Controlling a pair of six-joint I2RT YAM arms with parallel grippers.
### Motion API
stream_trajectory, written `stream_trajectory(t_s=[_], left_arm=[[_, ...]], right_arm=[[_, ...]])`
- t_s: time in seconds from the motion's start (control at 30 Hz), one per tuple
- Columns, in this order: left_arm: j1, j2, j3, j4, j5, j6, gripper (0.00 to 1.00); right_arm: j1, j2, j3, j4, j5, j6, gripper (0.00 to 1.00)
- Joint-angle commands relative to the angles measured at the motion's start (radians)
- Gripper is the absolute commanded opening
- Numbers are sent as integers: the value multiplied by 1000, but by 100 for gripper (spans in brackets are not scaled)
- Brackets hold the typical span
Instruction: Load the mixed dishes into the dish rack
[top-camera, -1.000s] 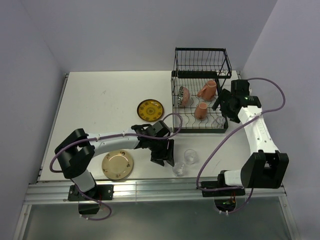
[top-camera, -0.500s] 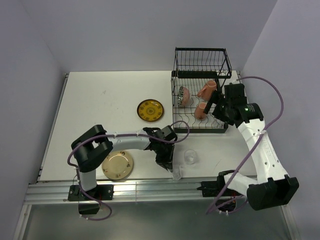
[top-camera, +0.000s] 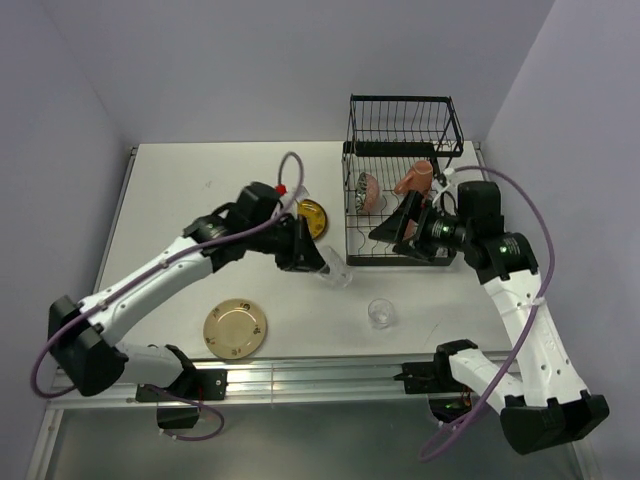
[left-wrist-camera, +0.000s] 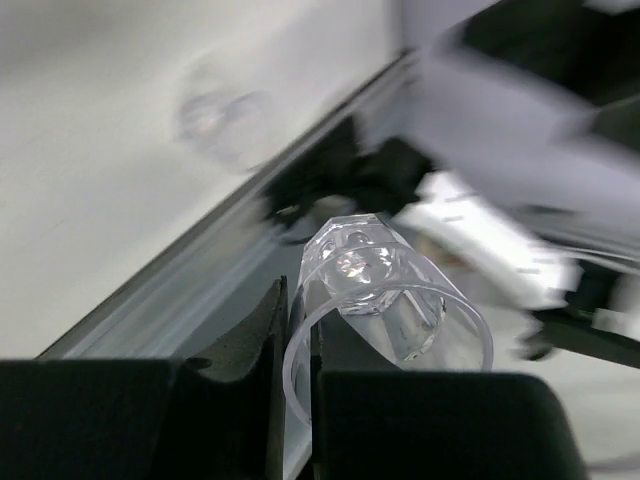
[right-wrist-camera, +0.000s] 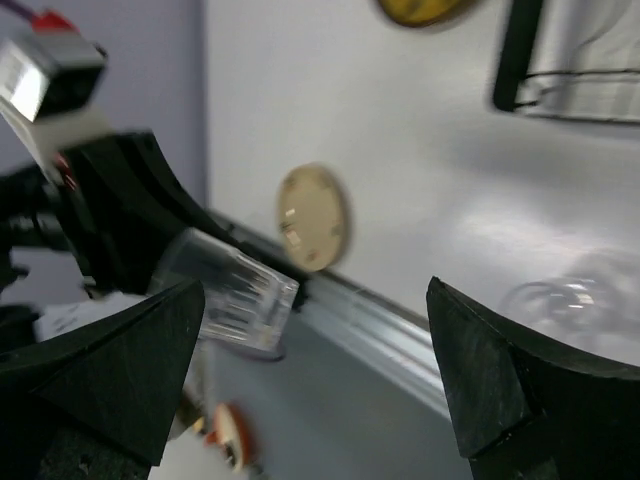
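My left gripper is pinching the clear glass by its rim (left-wrist-camera: 390, 289), so my right gripper needs to grab the glass by its free base (left-wrist-camera: 350, 240) and move it into the rack.
My left gripper (top-camera: 305, 258) is shut on the rim of a small clear glass (top-camera: 335, 272) and holds it in the air, tilted, left of the dish rack (top-camera: 402, 130). In the left wrist view one finger sits inside the glass (left-wrist-camera: 385, 310) and one outside, with the left gripper (left-wrist-camera: 297, 400) pinching its wall. My right gripper (top-camera: 393, 228) stands open in front of the rack, facing that glass (right-wrist-camera: 225, 290); nothing lies between its fingers (right-wrist-camera: 110, 380). An orange mug (top-camera: 415, 178) and the pink bowl (top-camera: 367, 190) sit in the rack.
A second clear glass (top-camera: 381, 313) stands on the table near the front edge. The tan plate (top-camera: 236, 328) lies at the front left. The yellow plate (top-camera: 312, 212) lies left of the rack, partly hidden by my left arm. A purple wall runs along the right side.
My left gripper shut on the glass near the front edge, then lifted it up and back toward the rack. My right gripper swung from the rack to face left.
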Motion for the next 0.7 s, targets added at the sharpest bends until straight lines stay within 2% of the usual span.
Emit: stream_trajectory(t_s=[0.0,0.03,0.13,0.17,0.3,0.43,0.5,0.67], left_arm=[[56,-53,23,230,245,-167,0],[65,-61,17,287,296,-208,0],[71,-76,-26,535,350,-379,0],[74,-80,-43,674,356,-467,0],[79,-81,-114,896,368,-630,0],[89,-70,-119,942,376,-671,0],[97,-61,-108,916,374,-643,0],[103,-50,-151,988,336,-649,0]], right_arm=[[5,-64,-106,269,-352,155,100],[5,-66,-137,344,-381,203,100],[5,-64,-160,421,-434,270,100],[5,-71,-165,449,-443,295,100],[7,-95,-261,666,-509,491,100],[14,-120,-330,945,-535,707,100],[22,-126,-349,990,-535,743,100],[34,-187,-372,1033,-509,768,100]])
